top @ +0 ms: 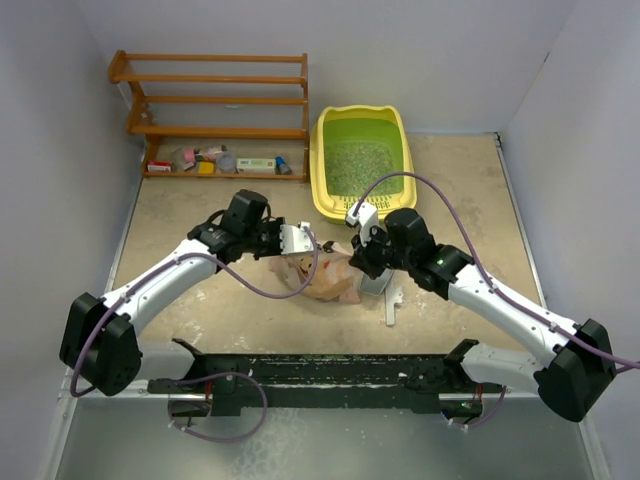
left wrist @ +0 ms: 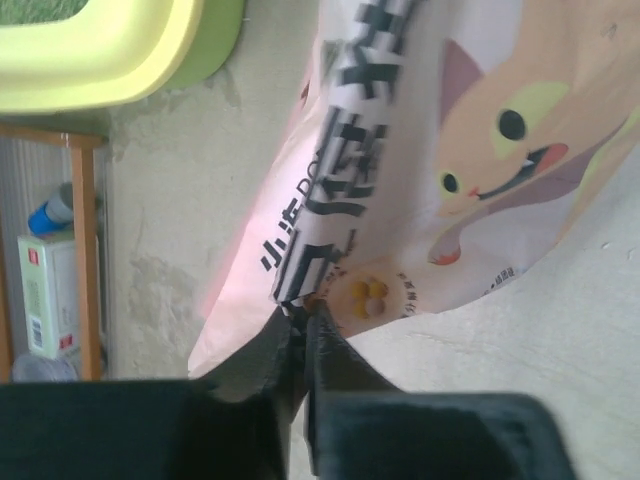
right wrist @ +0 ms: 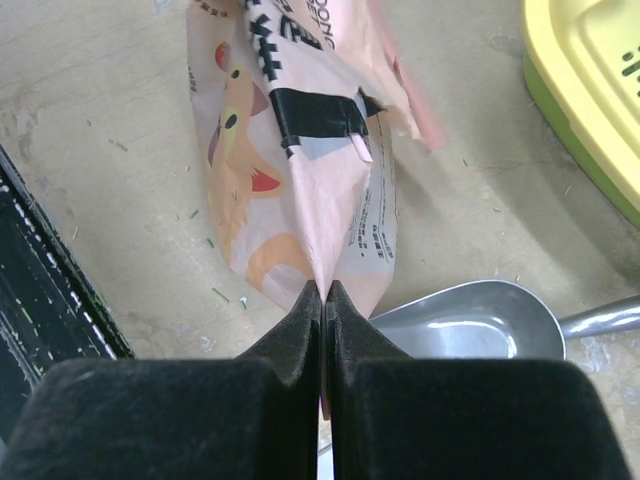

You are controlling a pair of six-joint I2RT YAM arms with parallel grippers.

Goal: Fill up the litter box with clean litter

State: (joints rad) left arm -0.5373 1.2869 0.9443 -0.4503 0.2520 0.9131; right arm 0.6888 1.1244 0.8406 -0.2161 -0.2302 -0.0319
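My right gripper should get the white clip (top: pixel 391 308) first, because both my grippers are pinching the bag's fold (right wrist: pixel 322 200) and the clip lies next to the scoop, across from my left gripper.
The yellow litter box (top: pixel 323 170) with its green basin stands at the back centre, and pale granules of litter (top: pixel 358 165) lie in it. A crinkled pink-tan printed bag (top: pixel 325 278) lies in front of it, between the two arms. My left gripper (top: pixel 300 240) is shut on the bag's (left wrist: pixel 420 150) black-striped edge, with its fingertips (left wrist: pixel 322 318) pinching the film. My right gripper (right wrist: pixel 322 288) is shut on a fold of the bag (right wrist: pixel 300 170) at its other end. Some litter shows in the left wrist view.
A grey metal scoop (right wrist: pixel 470 320) lies on the floor beside the right gripper, between the bag and the box's corner (right wrist: pixel 590 80). A wooden shelf rack (top: pixel 215 100) with small items stands at the back left. A black rail (top: pixel 330 380) runs along the near edge.
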